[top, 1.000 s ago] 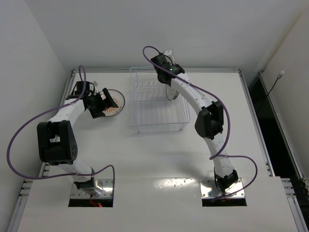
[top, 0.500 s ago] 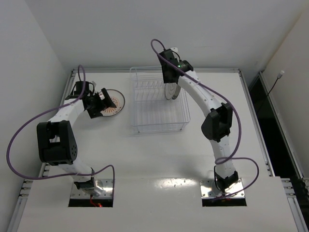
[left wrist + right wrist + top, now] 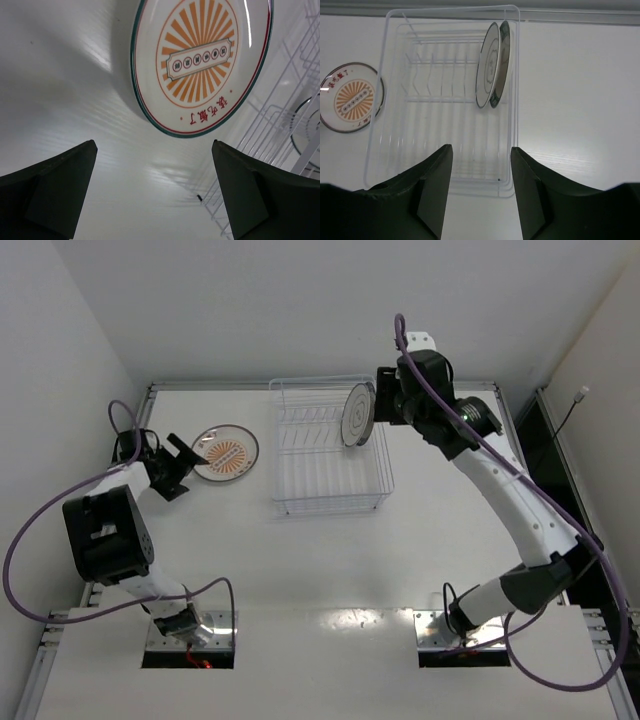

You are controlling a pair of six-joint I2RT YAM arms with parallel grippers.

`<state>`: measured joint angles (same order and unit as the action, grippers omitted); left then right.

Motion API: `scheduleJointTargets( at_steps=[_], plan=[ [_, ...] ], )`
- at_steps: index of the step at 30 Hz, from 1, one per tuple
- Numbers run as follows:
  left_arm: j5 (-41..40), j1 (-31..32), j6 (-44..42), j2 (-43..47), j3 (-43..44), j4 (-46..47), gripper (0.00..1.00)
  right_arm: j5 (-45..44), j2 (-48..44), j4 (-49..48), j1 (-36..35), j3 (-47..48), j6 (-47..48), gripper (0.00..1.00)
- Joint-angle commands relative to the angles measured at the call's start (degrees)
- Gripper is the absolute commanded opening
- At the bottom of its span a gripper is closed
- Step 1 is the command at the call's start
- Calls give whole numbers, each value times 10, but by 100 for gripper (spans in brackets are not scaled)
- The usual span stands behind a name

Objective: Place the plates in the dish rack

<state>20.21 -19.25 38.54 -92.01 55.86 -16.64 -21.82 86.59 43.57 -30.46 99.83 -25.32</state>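
My left gripper needs to pinch the orange sunburst plate (image 3: 227, 452) by its rim (image 3: 175, 133) and pass it over first, because the plate lies flat across the dish rack from my right gripper.
The orange sunburst plate (image 3: 226, 453) lies flat on the table left of the dish rack (image 3: 330, 505). My left gripper (image 3: 183, 466) is open and empty, just left of that plate; the left wrist view shows the plate (image 3: 202, 60) ahead of the gripper (image 3: 155, 190). Two plates stand upright together in the rack's far right slots (image 3: 357, 415): one with a grey centre motif (image 3: 487, 65) and the teal-rimmed one (image 3: 505, 52) behind it. My right gripper (image 3: 385, 400) is open and empty, raised to the right of the rack (image 3: 440, 135); its wrist view (image 3: 481, 190) looks down on it.
The rack's wires (image 3: 270, 130) run along the right of the left wrist view. The sunburst plate (image 3: 352, 97) also shows left of the rack in the right wrist view. White walls close the table at the back and left. Purple cables loop off both arms.
My right arm has let go of a plate in the rack and risen back to the right. My left gripper has drawn back left, off the sunburst plate.
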Motion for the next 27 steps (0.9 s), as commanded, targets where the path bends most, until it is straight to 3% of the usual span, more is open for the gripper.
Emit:
scheduleJointTargets(
  at_steps=[1, 11, 14, 17, 18, 22, 27],
  plan=[
    [65, -13, 69, -42, -10, 112, 100, 42, -34, -12, 1, -66, -10, 47],
    [108, -13, 156, -171, 8, 264, 97, 0, -129, 26, 18, -126, -10, 47],
    [114, -13, 164, -194, 8, 298, 84, -29, -142, 48, 23, -126, -4, 47],
    [120, -13, 164, -206, 14, 298, 53, -37, -148, 60, 29, -113, 1, 47],
    [120, -13, 164, -206, 21, 293, 33, -43, -148, 60, 29, -113, 1, 47],
    [127, -18, 134, -211, 37, 254, 0, -43, -155, 60, 34, -113, 1, 47],
    [162, -31, 123, -164, 44, 247, 0, -10, -155, 60, 39, -113, 1, 47]
  ],
)
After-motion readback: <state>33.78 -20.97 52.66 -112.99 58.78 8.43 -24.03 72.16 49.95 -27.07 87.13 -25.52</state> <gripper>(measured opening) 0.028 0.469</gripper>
